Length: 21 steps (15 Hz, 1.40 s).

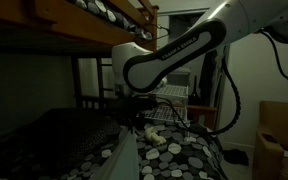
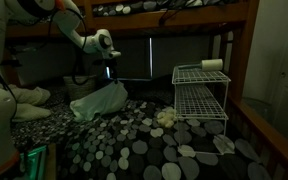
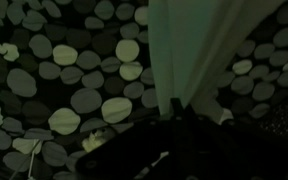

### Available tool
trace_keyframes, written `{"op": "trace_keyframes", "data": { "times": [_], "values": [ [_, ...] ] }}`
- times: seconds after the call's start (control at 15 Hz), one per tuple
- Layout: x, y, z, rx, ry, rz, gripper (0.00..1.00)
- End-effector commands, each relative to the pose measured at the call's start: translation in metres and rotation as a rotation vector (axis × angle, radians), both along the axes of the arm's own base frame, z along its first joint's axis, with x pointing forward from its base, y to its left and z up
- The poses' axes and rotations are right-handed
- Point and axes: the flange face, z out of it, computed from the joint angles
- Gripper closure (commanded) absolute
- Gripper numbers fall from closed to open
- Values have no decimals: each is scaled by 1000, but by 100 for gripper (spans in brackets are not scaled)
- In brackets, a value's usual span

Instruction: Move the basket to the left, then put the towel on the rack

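Observation:
Next, I lift the towel high with my gripper before I carry it to the rack, because the towel's lower end (image 2: 96, 112) is resting on the bedding, below the rack's top level (image 2: 198, 76).
My gripper (image 2: 110, 76) is shut on the top of a pale green towel (image 2: 98, 101), which hangs down from it and touches the spotted bedding. The towel also shows in an exterior view (image 1: 124, 152) below the gripper (image 1: 130, 112). In the wrist view the towel (image 3: 189, 45) spreads away from the dark jaws (image 3: 177, 112). A white wire rack (image 2: 200, 96) with two tiers stands well away from the gripper, with a pale roll (image 2: 213, 64) on top. It also shows behind the arm (image 1: 175, 101). A woven basket stands on the bed just behind and left of the towel.
The spotted bedding (image 2: 134, 150) covers the lower bunk. A small white plush toy lies beside the rack. The upper bunk frame (image 2: 164, 22) runs close overhead, and a wooden post (image 2: 241, 60) stands behind the rack. An armchair (image 1: 280, 140) sits off the bed.

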Motion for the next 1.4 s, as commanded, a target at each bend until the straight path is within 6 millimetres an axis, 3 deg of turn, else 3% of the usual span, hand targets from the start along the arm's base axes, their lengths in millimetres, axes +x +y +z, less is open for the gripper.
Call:
{"op": "trace_keyframes", "data": {
  "times": [0.0, 0.27, 0.47, 0.53, 0.6, 0.67, 0.73, 0.8, 0.93, 1.13, 1.33],
  "values": [
    [50, -73, 48, -37, -144, -137, 100],
    [111, -164, 127, -76, -325, -291, 100],
    [141, -198, 209, -111, -506, -330, 100],
    [133, -192, 172, -80, -428, -300, 100],
    [136, -200, 190, -77, -456, -308, 98],
    [136, -200, 191, -75, -455, -307, 98],
    [136, -197, 185, -77, -446, -302, 98],
    [125, -177, 150, -15, -360, -299, 100],
    [124, -153, 148, 112, -330, -344, 100],
    [127, -161, 199, 237, -416, -418, 100],
    [130, -198, 276, 252, -585, -492, 100]
  ]
}}
